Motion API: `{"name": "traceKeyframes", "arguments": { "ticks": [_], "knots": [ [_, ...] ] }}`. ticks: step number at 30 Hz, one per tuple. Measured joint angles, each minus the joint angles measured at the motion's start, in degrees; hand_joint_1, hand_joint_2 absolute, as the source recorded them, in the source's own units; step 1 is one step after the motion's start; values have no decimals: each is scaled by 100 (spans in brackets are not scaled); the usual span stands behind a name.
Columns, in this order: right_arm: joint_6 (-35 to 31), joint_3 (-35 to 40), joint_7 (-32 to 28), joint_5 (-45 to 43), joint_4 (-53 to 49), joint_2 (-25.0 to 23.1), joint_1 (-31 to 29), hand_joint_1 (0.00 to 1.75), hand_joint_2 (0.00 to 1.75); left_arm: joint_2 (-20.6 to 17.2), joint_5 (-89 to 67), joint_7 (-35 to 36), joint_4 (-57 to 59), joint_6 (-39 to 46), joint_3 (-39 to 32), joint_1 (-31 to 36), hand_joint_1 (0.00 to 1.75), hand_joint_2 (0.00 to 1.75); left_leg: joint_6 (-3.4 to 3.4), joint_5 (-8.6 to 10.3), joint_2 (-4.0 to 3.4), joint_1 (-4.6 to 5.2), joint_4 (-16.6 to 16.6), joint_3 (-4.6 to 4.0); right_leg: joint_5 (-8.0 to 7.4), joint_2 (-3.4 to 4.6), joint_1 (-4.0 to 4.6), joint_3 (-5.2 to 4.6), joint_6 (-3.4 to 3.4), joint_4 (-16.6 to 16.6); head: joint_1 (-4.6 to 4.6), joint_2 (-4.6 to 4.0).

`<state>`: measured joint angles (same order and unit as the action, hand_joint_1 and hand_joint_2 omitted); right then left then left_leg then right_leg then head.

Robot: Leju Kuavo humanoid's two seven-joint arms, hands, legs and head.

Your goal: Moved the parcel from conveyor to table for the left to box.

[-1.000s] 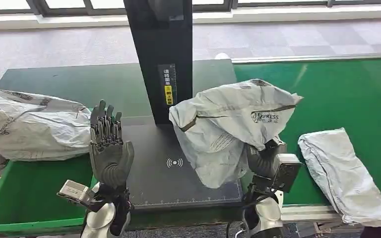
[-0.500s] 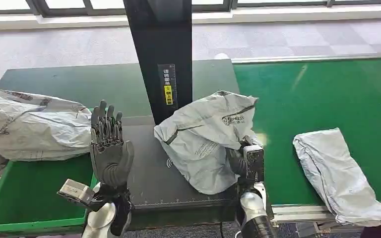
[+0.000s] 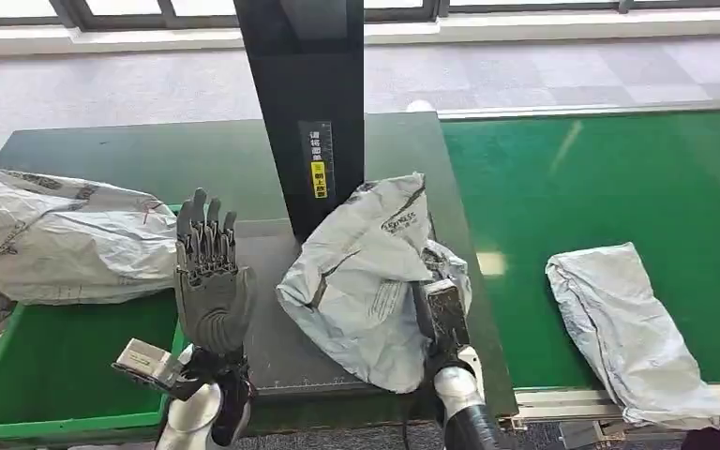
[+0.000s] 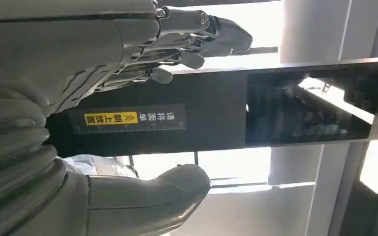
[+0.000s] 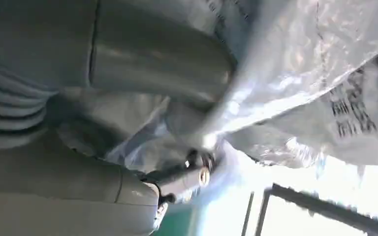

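The grey parcel bag (image 3: 364,298) has loose creases (image 3: 333,270) running across it, so I expect its slack plastic to bunch up into folds in my left gripper when I carry it.
A crumpled grey parcel bag (image 3: 366,277) with printed lettering is over the dark scanner platform (image 3: 272,352) in the head view. My right hand (image 3: 441,314) is letting go of it at the right side; the bag hides most of the fingers. Close up, the thumb (image 5: 162,59) presses into the bag's plastic (image 5: 320,78). My left hand (image 3: 208,272) is raised over the platform's left edge, palm up, fingers (image 4: 197,34) spread and holding nothing. It is apart from the parcel.
A black post (image 3: 307,103) with a yellow label stands behind the platform. A second grey parcel (image 3: 628,328) lies on the green conveyor (image 3: 619,178). Large grey bags (image 3: 56,239) lie over the back and left of the green bin (image 3: 56,375) at the left, the rest of it empty.
My right hand has carried the parcel leftward from the conveyor's edge to over the platform and lowered it. The parcel on the belt has drifted slightly left. My left hand has barely moved.
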<state>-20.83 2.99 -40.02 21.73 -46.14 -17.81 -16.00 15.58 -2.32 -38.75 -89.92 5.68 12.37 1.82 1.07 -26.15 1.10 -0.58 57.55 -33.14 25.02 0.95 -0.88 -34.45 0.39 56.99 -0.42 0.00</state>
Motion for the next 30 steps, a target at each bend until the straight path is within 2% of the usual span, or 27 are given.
{"name": "traceKeyframes", "arguments": {
  "ticks": [10,21,26,28,30],
  "knots": [
    [-804,427,-15,-143,-859,33,170,0,0,-4,59,-15,111,81,39,27,0,175,2,-1,-14,1,0,5,-2,13,2,-5,-1,0,0,0],
    [-912,590,-11,-85,-1212,48,226,0,0,-7,125,-18,171,151,44,34,0,175,2,-1,-12,1,0,4,-2,12,3,-5,-2,0,-2,0],
    [-1650,892,-17,-271,-1993,120,430,0,0,-9,-216,-13,251,242,144,86,0,175,2,-1,-15,1,1,5,-2,14,2,-7,-1,0,0,0],
    [-1818,962,-15,-59,-2272,133,518,0,0,-11,-436,24,319,327,192,135,0,175,4,-3,-19,3,1,6,-2,18,1,-14,-1,-1,-2,0],
    [-1887,955,-15,767,-2843,133,658,0,0,-9,-1029,173,505,516,273,291,0,175,1,-1,-8,3,3,-4,-2,8,0,-17,0,-2,-2,0]
  ]
}}
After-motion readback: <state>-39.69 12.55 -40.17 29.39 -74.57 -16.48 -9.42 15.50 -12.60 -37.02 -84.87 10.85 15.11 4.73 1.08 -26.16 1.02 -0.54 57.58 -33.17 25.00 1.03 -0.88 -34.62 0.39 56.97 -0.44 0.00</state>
